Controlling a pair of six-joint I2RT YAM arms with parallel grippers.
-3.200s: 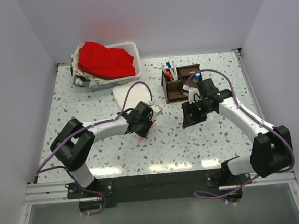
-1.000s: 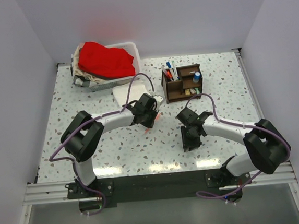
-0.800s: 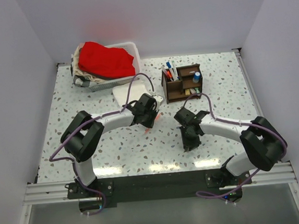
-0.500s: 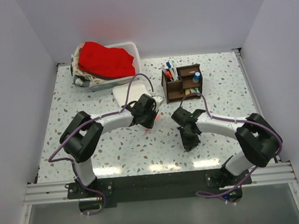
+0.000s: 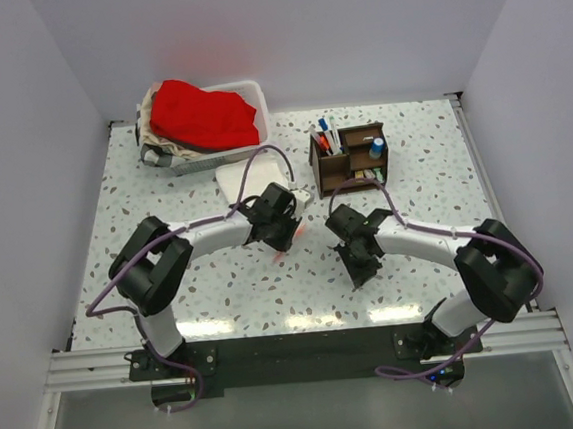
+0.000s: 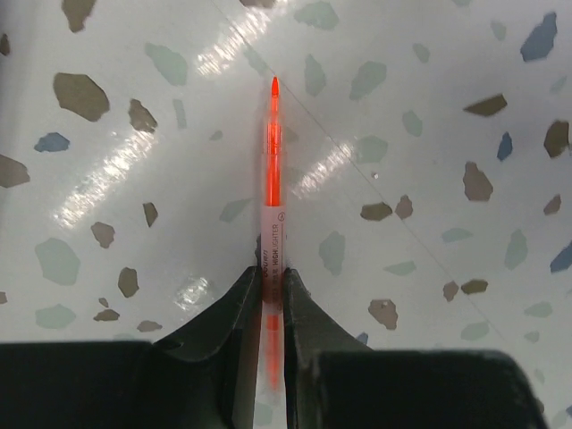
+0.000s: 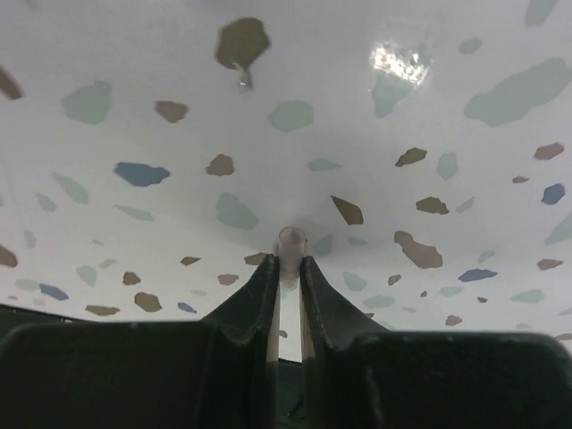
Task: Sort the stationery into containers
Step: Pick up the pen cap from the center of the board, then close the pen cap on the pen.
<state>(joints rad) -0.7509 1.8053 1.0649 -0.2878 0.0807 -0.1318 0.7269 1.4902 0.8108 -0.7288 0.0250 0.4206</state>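
Note:
The cap in my right gripper (image 7: 292, 239) points at the tabletop while the pen's tip (image 6: 275, 88) lies uncovered. I should raise the cap and turn it to face the pen's tip.
My left gripper (image 6: 271, 284) is shut on a slim orange-red pen (image 6: 273, 170) whose tip points away from me, low over the speckled table. In the top view this gripper (image 5: 279, 237) is left of centre with the pen's orange end (image 5: 277, 254) showing. My right gripper (image 7: 290, 264) is shut on a small clear pen cap (image 7: 291, 239), close to the tabletop; in the top view it (image 5: 360, 268) is right of centre. The dark brown wooden organizer (image 5: 335, 176) stands behind it, holding pens (image 5: 327, 136) and a small blue bottle (image 5: 377, 147).
A white basket (image 5: 259, 101) with red cloth stands at the back left. A folded white cloth (image 5: 248, 181) lies just behind my left gripper. White walls close in the table on three sides.
The right gripper has left the organizer's side and come down to the table, drifting a little left. The left gripper, still holding the pen, has shifted slightly back and right.

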